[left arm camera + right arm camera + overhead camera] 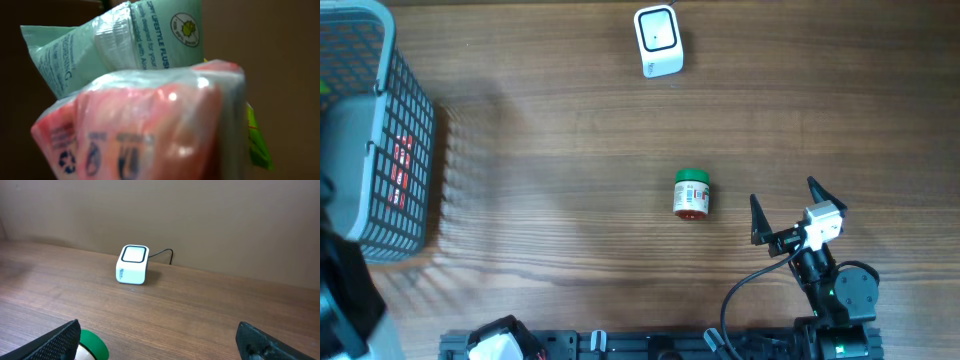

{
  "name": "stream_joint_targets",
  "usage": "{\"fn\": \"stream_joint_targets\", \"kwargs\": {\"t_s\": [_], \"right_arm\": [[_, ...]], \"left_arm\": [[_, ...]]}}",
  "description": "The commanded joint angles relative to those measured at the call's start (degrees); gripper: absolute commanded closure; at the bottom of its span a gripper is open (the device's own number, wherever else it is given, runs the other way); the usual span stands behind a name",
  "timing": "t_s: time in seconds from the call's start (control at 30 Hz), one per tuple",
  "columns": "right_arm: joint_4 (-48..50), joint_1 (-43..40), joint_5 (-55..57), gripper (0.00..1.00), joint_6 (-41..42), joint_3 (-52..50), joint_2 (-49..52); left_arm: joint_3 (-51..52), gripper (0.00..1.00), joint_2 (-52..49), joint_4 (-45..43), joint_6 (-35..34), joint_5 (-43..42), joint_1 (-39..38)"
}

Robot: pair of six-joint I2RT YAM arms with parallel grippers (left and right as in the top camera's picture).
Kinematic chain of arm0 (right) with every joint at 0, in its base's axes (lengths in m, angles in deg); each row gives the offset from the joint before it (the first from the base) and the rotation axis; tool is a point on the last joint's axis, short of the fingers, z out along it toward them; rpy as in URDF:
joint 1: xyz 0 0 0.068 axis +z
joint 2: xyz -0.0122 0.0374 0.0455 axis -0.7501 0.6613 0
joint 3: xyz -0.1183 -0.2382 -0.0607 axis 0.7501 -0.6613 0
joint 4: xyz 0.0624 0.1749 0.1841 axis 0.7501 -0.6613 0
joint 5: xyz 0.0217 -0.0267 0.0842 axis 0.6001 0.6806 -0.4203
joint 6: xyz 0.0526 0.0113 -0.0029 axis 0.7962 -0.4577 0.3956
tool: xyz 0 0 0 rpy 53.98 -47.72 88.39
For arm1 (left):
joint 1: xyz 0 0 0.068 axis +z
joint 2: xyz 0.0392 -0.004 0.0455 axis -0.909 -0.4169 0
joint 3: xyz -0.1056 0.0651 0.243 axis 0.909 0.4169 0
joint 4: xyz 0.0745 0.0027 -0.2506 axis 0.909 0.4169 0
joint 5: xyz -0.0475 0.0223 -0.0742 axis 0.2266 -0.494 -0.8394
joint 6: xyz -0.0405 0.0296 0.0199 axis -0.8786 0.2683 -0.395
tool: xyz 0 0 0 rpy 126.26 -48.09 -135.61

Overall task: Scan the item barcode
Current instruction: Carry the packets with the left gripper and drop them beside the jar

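Note:
My left gripper is holding a bunch where the pink and teal packets (131,74) overlap, so next I put the bunch down beside the jar before scanning any barcode.
A small white jar with a green lid (691,194) lies on its side mid-table; its lid (92,347) shows by the left finger in the right wrist view. The white scanner (658,40) stands at the far edge, window up (133,264). My right gripper (783,192) hovers open just right of the jar with nothing between its fingers (157,330). A pink plastic packet (150,130) fills the left wrist view, with a teal packet (125,45) behind it. The left fingers are hidden, and no barcode shows on any item.
A grey mesh basket (390,60) stands at the table's left edge, with the left arm (345,290) over it. A green packet corner (257,145) pokes out behind the pink one. The scanner's cable runs off the far edge.

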Motion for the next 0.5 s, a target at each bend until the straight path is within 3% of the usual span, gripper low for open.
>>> {"fn": "stream_joint_targets", "kwargs": {"t_s": [0.0, 0.27, 0.47], "right_arm": [[0.2, 0.2, 0.2, 0.0, -0.3, -0.1, -0.2], [0.2, 0.2, 0.2, 0.0, -0.3, -0.1, -0.2], [0.2, 0.2, 0.2, 0.0, -0.3, -0.1, -0.2]], "left_arm": [[-0.9, 0.96, 2.5, 6.4, -3.6, 1.4, -10.8], [-0.9, 0.96, -4.8, 34.4, -20.6, 3.1, -30.3], [3.9, 0.96, -18.8, 40.7, -28.2, 3.4, -37.7]]}}
